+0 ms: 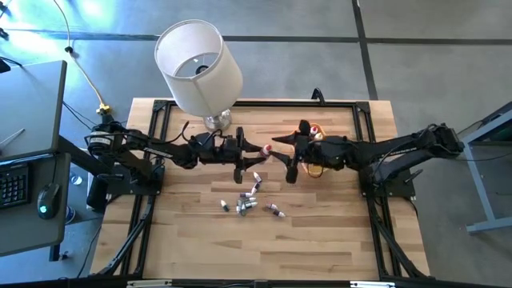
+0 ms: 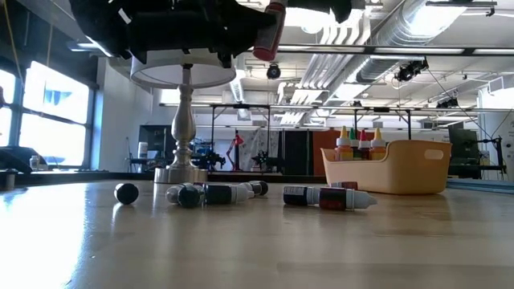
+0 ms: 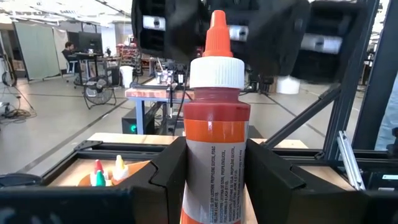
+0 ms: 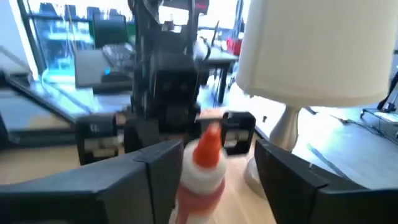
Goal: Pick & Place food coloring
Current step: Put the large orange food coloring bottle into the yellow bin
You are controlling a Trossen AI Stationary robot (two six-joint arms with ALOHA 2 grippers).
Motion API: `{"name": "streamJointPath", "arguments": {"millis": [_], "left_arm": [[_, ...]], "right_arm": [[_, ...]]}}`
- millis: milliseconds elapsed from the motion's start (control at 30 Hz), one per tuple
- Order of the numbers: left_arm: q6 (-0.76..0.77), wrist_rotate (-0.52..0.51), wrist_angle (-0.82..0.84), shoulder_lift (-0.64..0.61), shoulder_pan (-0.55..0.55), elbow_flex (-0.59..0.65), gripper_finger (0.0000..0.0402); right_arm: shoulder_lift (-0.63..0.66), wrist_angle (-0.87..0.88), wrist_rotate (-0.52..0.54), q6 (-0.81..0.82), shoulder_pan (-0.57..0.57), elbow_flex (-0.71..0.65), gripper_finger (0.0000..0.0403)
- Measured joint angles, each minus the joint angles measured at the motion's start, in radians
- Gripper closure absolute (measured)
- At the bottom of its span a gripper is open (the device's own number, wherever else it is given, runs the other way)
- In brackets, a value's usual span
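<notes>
The bottle in my left gripper (image 4: pixel 204 177) is just at my right fingers' ends, so my right gripper should reach farther around it at the white cap before closing.
My left gripper (image 1: pixel 254 150) is shut on a food coloring bottle (image 3: pixel 214 118) with red-orange contents, a white collar and an orange pointed cap, and holds it high above the table's middle. My right gripper (image 4: pixel 214 180) faces it from the right and is open. Its two fingers stand just short of the bottle, not yet around it. Several more food coloring bottles (image 1: pixel 250 200) lie on their sides on the wood nearer the front edge. Others stand upright in the orange bowl (image 2: pixel 401 168). My left gripper pinches the bottle's labelled body (image 3: pixel 214 186) between its two fingers (image 3: pixel 283 180), one on each side. The fingers come in level from the table's left. The bottle stands upright in the hold with its cap up, lifted clear of the table.
A table lamp with a white shade (image 1: pixel 200 68) stands on its metal foot (image 2: pixel 183 172) at the far left of the middle, close behind my left arm. The orange bowl (image 1: pixel 317 132) sits at the far side, partly under my right arm. The wood nearest the front edge is bare.
</notes>
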State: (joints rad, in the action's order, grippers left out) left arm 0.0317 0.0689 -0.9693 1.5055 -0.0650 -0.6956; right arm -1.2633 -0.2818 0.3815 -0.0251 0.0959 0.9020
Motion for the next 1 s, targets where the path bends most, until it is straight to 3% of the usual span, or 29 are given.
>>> {"name": "streamJointPath", "arguments": {"millis": [167,333,500,800,1000], "left_arm": [[0.0,0.0,-0.003,0.0,0.0,0.0,0.0268],[0.0,-0.004,-0.006,0.001,0.0,0.002,0.0268],[0.0,-0.005,-0.004,0.003,0.0,0.002,0.0268],[0.002,-0.041,0.003,0.003,0.0,0.002,0.0268],[0.006,-0.044,0.004,0.002,0.0,0.002,0.0268]], "right_arm": [[-0.011,-0.004,-0.075,0.068,-0.041,0.0,0.0193],[-0.065,-0.059,-0.111,0.1,-0.073,0.002,0.0206],[-0.105,-0.136,-0.178,0.1,-0.084,0.003,0.0239],[-0.106,-0.13,-0.168,0.104,-0.084,0.002,0.0316],[-0.106,-0.145,-0.166,0.103,-0.083,0.001,0.0348]]}}
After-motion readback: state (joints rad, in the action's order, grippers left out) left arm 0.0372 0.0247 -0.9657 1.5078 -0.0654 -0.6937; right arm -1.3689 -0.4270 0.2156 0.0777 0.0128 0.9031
